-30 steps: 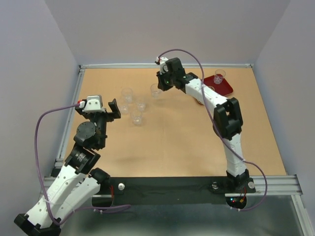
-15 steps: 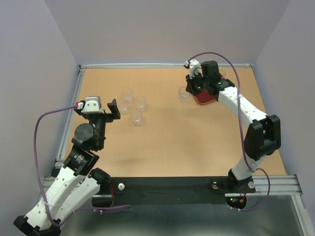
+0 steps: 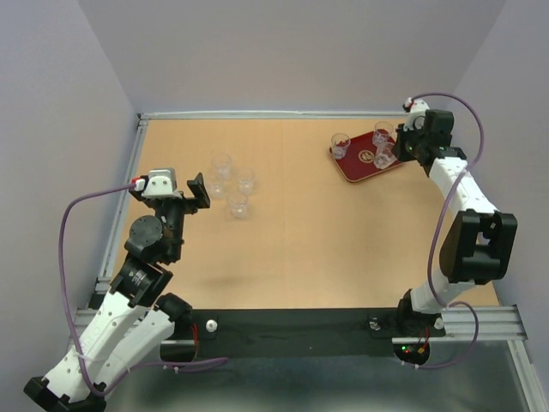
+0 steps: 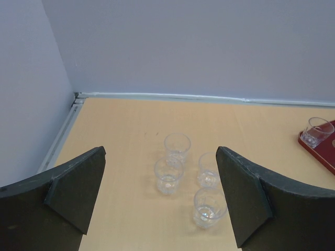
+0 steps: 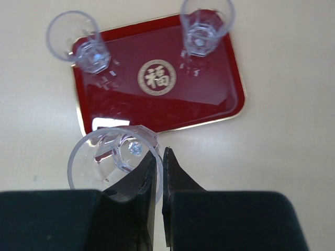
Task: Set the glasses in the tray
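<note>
My right gripper keeps going to the tray corner [image 5: 219, 98] beside the far glass and lets go inside it, because the held glass [image 5: 121, 151] is upright and that corner is empty.
The dark-red tray [image 3: 356, 168] lies at the far right of the table, with two clear glasses standing on it, one at its left corner [image 3: 340, 146] and one at its far corner [image 3: 383, 133]. My right gripper [image 3: 400, 148] is shut on the rim of a third glass [image 3: 385, 156], one finger inside it and one outside. In the right wrist view this glass [image 5: 104, 162] hangs over the near rim of the tray [image 5: 199, 97]. My left gripper [image 3: 194, 190] stands open, just left of several glasses [image 3: 238, 205] grouped on the table [image 4: 168, 175].
A metal rail [image 3: 129, 197] runs along the table's left edge, and grey walls close in three sides. The tray's gold emblem [image 5: 157, 77] shows bare between the two standing glasses. The tray's corner [image 4: 327, 157] appears at the right of the left wrist view.
My right arm has swung from the table's middle to the far right, carrying a glass over the tray. The left arm has not moved.
</note>
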You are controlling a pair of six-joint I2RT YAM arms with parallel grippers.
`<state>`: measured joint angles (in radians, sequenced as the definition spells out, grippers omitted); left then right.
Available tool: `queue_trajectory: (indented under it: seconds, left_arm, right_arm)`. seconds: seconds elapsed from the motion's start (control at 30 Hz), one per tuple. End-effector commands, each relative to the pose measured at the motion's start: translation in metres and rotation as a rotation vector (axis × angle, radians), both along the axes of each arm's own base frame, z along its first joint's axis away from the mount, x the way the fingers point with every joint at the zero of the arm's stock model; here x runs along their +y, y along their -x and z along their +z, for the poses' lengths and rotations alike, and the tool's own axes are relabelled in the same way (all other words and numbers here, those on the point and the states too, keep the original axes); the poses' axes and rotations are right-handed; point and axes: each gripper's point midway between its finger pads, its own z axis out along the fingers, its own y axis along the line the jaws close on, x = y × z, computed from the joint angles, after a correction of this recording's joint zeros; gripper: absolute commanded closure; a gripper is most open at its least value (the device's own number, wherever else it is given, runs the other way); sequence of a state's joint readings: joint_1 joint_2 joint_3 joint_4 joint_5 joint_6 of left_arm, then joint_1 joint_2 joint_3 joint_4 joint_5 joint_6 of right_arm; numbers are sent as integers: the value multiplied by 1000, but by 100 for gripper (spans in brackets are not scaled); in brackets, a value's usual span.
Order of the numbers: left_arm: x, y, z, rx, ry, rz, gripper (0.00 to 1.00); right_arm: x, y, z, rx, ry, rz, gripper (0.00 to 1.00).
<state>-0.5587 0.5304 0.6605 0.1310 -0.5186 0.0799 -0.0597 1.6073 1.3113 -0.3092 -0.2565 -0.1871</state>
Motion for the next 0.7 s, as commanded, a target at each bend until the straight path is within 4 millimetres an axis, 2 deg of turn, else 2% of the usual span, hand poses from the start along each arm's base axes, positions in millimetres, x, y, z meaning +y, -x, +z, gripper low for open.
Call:
queue_trajectory:
  seconds: [0.0, 0.17, 0.23, 0.3, 0.33, 0.37, 0.47, 0.5, 0.67]
  left_arm:
    - [0, 0, 8, -36, 22, -3, 1]
    - [1, 0, 7, -33, 20, 2, 1]
    - [1, 0, 8, -36, 22, 2, 1]
    - [1, 0, 8, -36, 22, 2, 1]
    - [1, 0, 8, -36, 22, 2, 1]
    - [2, 0, 8, -36, 22, 3, 1]
    - [1, 0, 8, -36, 21, 2, 1]
    - [1, 0, 7, -35, 20, 2, 1]
    - [1, 0, 7, -35, 20, 5, 1]
  right_arm:
    - [-30, -32, 15, -96, -33, -106, 100]
    - [-57, -55, 3, -87, -59, -195, 100]
    - [-65, -64, 7, -99, -79, -228, 100]
    - [-75, -71, -6, -78, -94, -252, 100]
    - [-79, -78, -2, -92, -95, -259, 100]
    - [-81, -81, -10, -77, -95, -263, 100]
    - [-87, -92, -12, -83, -88, -272, 100]
    - [-88, -96, -20, -70, -86, -275, 100]
    - [-94, -110, -34, -56, -87, -286, 99]
